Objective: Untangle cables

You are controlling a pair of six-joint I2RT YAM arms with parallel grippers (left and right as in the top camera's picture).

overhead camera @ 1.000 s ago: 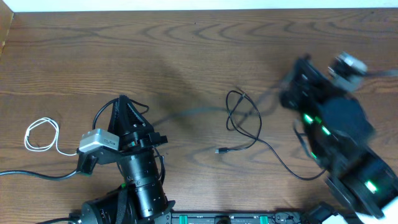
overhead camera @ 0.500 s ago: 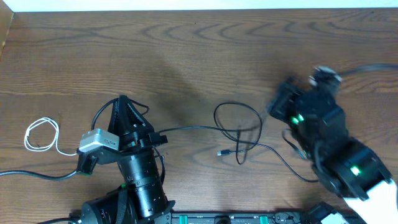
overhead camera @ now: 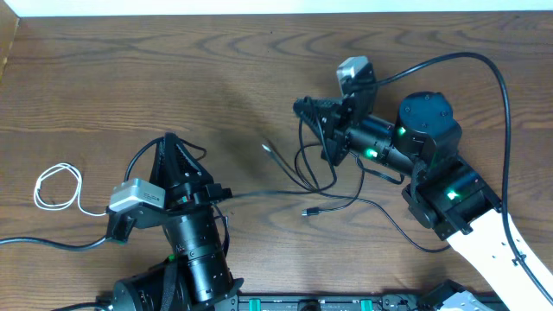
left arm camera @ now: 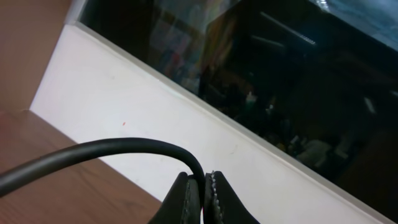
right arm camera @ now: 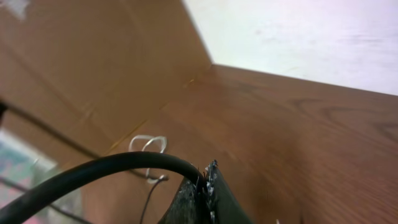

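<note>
My right gripper should go back down because the strand of cable from my left gripper goes straight into the crossed black loops (overhead camera: 316,179). My left gripper should set down slack beside them (overhead camera: 248,166) at the same time.
Two black cables lie crossed in loose loops (overhead camera: 321,175) at mid-table, with one small plug (overhead camera: 307,210) on the wood and another plug end (overhead camera: 268,147) raised to the left. My right gripper (overhead camera: 300,107) points left above the loops and is shut on a black cable (right arm camera: 93,168), pinched at the jaws (right arm camera: 208,175). My left gripper (overhead camera: 170,138) is shut on a black cable (left arm camera: 93,152) at its jaws (left arm camera: 204,179); a strand (overhead camera: 259,190) runs from that arm toward the loops. The short white cable (overhead camera: 56,186) lies coiled at the far left, apart from the others, and also shows in the right wrist view (right arm camera: 149,146).
The wooden table (overhead camera: 173,69) ends at a white strip along the far edge. The right arm's own thick black wire (overhead camera: 484,65) arcs over the right side. The left arm's wire (overhead camera: 34,240) trails off at the lower left.
My right arm has swung from the right side to the middle, pointing left, carrying a black cable. The loops have shifted left and up. The left arm and white cable have not moved.
</note>
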